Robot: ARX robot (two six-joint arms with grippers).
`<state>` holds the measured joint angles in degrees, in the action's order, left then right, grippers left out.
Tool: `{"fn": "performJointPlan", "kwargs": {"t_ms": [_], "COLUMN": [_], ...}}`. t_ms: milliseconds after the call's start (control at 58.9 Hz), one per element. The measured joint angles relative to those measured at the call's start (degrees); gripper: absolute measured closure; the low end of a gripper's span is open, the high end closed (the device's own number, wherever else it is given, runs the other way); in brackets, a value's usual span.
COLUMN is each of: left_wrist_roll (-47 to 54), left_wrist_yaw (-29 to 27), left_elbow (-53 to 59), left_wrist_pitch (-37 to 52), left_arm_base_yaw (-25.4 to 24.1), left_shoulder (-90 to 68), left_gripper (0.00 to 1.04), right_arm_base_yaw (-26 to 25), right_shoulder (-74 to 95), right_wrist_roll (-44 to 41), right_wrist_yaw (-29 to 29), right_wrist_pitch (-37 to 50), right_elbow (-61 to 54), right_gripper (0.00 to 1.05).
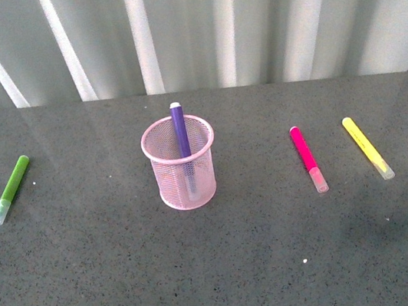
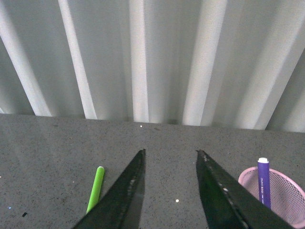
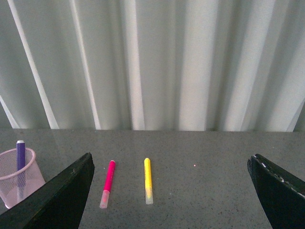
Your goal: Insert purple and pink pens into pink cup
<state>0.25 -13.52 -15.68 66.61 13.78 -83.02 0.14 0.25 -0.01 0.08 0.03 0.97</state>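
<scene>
The pink pen [image 3: 108, 184] will lean and its end will show when I put it in, because the purple pen's top [image 2: 263, 163] sticks up above the pink cup's rim.
The pink cup [image 1: 182, 164] stands upright in the middle of the table, and the purple pen [image 1: 181, 137] leans inside it with its top above the rim. To the right the pink pen [image 1: 307, 157] lies flat on the table. Only part of my left gripper shows in the front view, at the left edge. My left gripper [image 2: 170, 152] is open and empty, with the pink cup [image 2: 286, 191] and purple pen [image 2: 263, 183] off to one side of it. My right gripper [image 3: 171, 160] is wide open and empty; the pink pen [image 3: 107, 183] lies just beyond its one finger, the pink cup [image 3: 14, 179] further off.
A lime green marker [image 1: 10, 189] lies at the table's left. A yellow marker [image 1: 367, 147] lies right of the pink pen, about parallel to it. A pale corrugated wall [image 1: 244, 14] rises behind the table's far edge. The grey tabletop [image 1: 223, 274] stretches toward me.
</scene>
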Motion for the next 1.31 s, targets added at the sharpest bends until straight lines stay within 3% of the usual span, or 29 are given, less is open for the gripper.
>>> {"fn": "performJointPlan", "kwargs": {"t_ms": [170,578,714,1308], "left_wrist_roll": [-0.2,-0.4,-0.4,-0.4], "left_wrist_yaw": [3.4,8.6,13.1,13.4], "left_elbow": [5.3,12.9,14.2,14.5], "left_wrist_pitch": [-2.8,-16.0,-21.9,-42.1], "left_arm_base_yaw": [-3.1,-8.7,-13.3,-13.6], "left_shoulder": [8.2,28.8,36.0,58.6], "left_gripper": [1.01,1.01,1.01,1.01], "right_arm_base_yaw": [0.0,0.0,0.0,0.0], "right_shoulder": [0.0,0.0,0.0,0.0], "right_wrist_roll": [0.0,0.0,0.0,0.0], "right_wrist_yaw": [0.0,0.0,0.0,0.0], "right_wrist_pitch": [0.0,0.0,0.0,0.0], "right_elbow": [0.0,0.0,0.0,0.0], "right_gripper": [0.07,0.07,0.07,0.07]}}
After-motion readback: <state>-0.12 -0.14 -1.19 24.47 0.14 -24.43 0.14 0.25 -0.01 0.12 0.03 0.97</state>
